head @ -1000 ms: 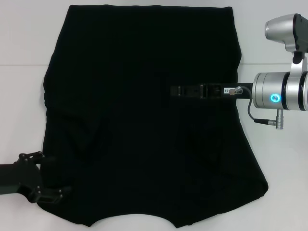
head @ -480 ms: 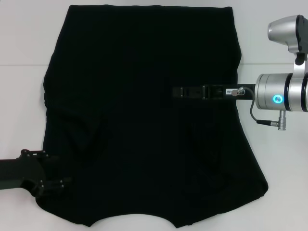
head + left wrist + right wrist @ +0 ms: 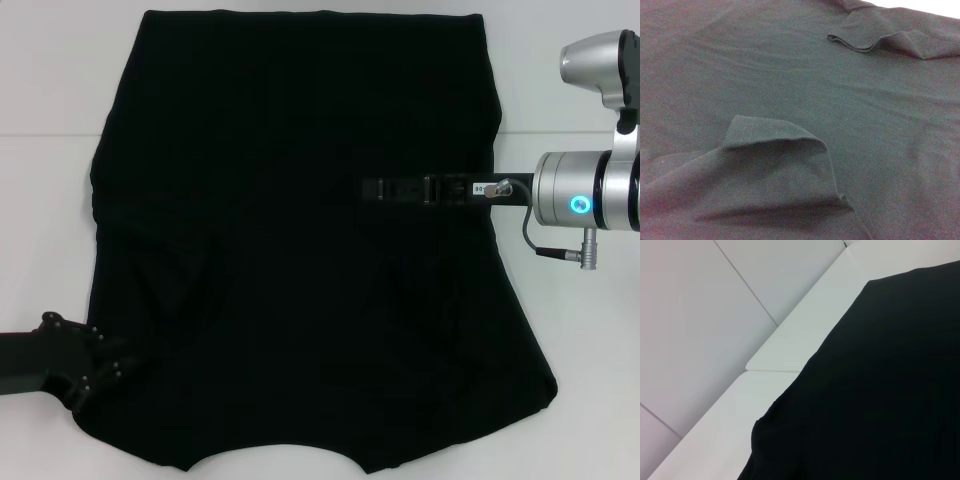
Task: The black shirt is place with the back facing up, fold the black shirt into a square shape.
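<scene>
With my left gripper at one shoulder of the black shirt and my right gripper over the shirt's middle (image 3: 340, 195), my right gripper next backs off and takes the shirt's opposite shoulder (image 3: 540, 382).
The black shirt (image 3: 300, 240) lies flat on the white table, plain face up, with both sleeves folded inward; it fills the left wrist view (image 3: 790, 100), where a folded sleeve hem shows. My left gripper (image 3: 122, 366) is at the shirt's near left corner, its fingers drawn together on the cloth edge. My right gripper (image 3: 368, 190) reaches in from the right and is held high over the shirt's middle right. The right wrist view shows part of the shirt, the table (image 3: 880, 390) and the floor beyond it.
The white table (image 3: 50, 220) shows bare strips on the left and right of the shirt. A seam between table panels (image 3: 772, 371) runs near the shirt's far part. The right arm's silver wrist (image 3: 585, 195) hangs over the bare table right of the shirt.
My left gripper's fingers have drawn together at the shirt's near left corner and the hand has shifted slightly left. My right arm has eased slightly to the right.
</scene>
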Available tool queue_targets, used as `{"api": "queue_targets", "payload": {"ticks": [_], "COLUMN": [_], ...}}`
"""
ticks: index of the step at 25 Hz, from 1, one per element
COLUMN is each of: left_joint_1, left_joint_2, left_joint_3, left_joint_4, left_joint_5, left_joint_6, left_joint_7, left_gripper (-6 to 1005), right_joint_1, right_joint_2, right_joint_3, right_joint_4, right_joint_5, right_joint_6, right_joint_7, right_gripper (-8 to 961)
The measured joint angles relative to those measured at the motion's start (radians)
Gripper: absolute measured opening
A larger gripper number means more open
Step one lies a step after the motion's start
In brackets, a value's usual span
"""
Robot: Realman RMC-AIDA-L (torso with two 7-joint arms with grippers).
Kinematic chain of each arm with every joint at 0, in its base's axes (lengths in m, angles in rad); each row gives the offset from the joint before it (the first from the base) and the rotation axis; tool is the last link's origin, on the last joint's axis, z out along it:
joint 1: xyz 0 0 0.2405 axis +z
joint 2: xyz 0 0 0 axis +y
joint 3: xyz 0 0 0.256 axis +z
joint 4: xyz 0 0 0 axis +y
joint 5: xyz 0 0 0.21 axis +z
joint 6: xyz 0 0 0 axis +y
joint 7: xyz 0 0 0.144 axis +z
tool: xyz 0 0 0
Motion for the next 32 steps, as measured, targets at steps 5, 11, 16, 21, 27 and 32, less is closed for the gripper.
{"api": "queue_targets", "payload": {"ticks": [5,11,16,21,27,32], "left_joint_1": [0.000,0.015,0.027,0.046,0.059,0.076], "left_joint_2": [0.000,0.001,0.001,0.001,0.000,0.000], "left_joint_3": [-0.001,-0.041,-0.120,-0.194,-0.263,-0.295], "left_joint_4": [-0.001,0.010,0.008,0.005,-0.001,-0.024], "left_joint_5": [-0.001,-0.021,-0.038,-0.066,-0.104,-0.127], "left_joint_6": [0.000,0.012,0.022,0.035,0.074,0.091], "left_joint_7": [0.000,-0.027,-0.031,-0.039,-0.049,-0.051], "left_gripper": [209,50,19,19,19,20], "right_joint_1": [-0.003,-0.009,-0.039,-0.097,-0.155,-0.206], "right_joint_2": [-0.001,-0.017,-0.050,-0.088,-0.140,-0.198], "right_joint_3": [0.001,0.001,-0.003,0.010,0.012,0.014], "right_joint_4": [0.000,0.000,0.000,-0.005,-0.006,0.000], "right_joint_5": [0.001,-0.002,-0.008,-0.006,-0.011,-0.086], "right_joint_6": [0.002,-0.024,-0.070,-0.139,-0.224,-0.277], "right_joint_7": [-0.002,0.009,0.033,0.040,0.089,0.150], "right_gripper": [789,789,790,769,744,723]}}
